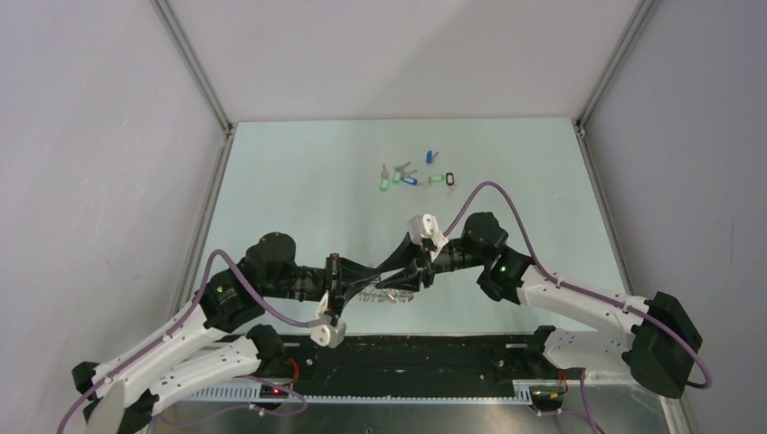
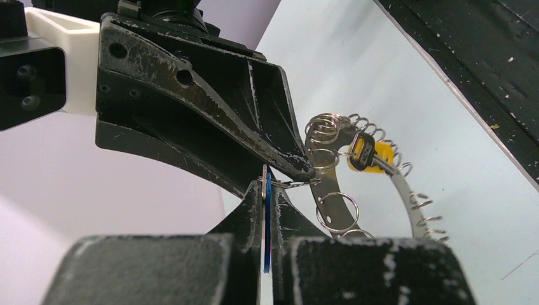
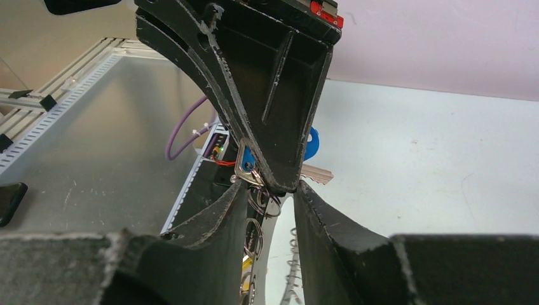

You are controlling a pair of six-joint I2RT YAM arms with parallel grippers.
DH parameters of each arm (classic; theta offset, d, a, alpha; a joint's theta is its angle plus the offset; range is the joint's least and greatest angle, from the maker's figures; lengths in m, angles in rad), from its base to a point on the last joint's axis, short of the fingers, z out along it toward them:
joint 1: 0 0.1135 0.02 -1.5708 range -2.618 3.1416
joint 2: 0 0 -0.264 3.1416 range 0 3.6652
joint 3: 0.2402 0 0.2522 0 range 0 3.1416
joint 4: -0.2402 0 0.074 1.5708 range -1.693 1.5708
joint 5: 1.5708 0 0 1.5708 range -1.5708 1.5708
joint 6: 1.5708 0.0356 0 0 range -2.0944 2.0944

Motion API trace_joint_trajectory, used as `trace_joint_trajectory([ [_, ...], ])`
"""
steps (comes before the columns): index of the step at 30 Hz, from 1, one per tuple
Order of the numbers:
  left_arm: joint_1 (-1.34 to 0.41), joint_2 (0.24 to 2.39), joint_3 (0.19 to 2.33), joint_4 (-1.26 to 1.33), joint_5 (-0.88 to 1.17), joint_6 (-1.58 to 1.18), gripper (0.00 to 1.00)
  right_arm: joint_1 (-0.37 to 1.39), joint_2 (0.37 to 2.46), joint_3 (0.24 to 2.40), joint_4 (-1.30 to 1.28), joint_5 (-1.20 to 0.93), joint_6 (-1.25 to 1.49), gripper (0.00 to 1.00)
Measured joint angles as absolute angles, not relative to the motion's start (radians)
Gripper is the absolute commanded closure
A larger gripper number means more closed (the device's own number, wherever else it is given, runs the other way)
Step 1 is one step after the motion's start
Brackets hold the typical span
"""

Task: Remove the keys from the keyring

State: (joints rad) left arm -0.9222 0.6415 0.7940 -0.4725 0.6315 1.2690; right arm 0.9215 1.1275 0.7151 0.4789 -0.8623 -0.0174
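The hoop's other rings crowd the open fingers of the robot's right gripper, so the robot should lift the hoop and pinch the small ring by the blue tag with the ends of the right gripper's fingers.
The keyring, a flat silver hoop fringed with small split rings, sits between the two grippers near the table's front. My left gripper is shut on a blue tag that a small ring joins to the hoop. A key with a yellow tag still hangs on the hoop. My right gripper has its jaws apart, with the hoop's rings between them against the left finger. The left gripper's tip, blue tag and key blade sit just above. Both grippers meet in the top view: left, right.
Several loose keys with green, blue and black tags lie on the pale table at the back centre. A black strip runs along the near edge. Grey walls and metal frame posts enclose the table.
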Motion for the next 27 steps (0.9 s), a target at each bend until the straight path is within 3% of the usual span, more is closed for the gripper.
trace_joint_trajectory([
  [7,-0.924,0.645,0.809,-0.495,0.622,1.286,1.0,0.922,1.136,0.72,0.484,-0.86,-0.009,0.67],
  [14,-0.928,0.668,0.839,-0.523,0.596,1.312,1.0,0.913,1.136,0.729,0.478,-0.851,-0.001,0.81],
  [25,-0.892,0.799,0.902,-0.507,0.513,1.361,1.0,0.811,1.159,0.73,0.493,-0.871,0.052,0.58],
  [27,-0.879,0.826,0.918,-0.507,0.51,1.364,1.0,0.794,1.169,0.737,0.494,-0.882,0.056,0.62],
])
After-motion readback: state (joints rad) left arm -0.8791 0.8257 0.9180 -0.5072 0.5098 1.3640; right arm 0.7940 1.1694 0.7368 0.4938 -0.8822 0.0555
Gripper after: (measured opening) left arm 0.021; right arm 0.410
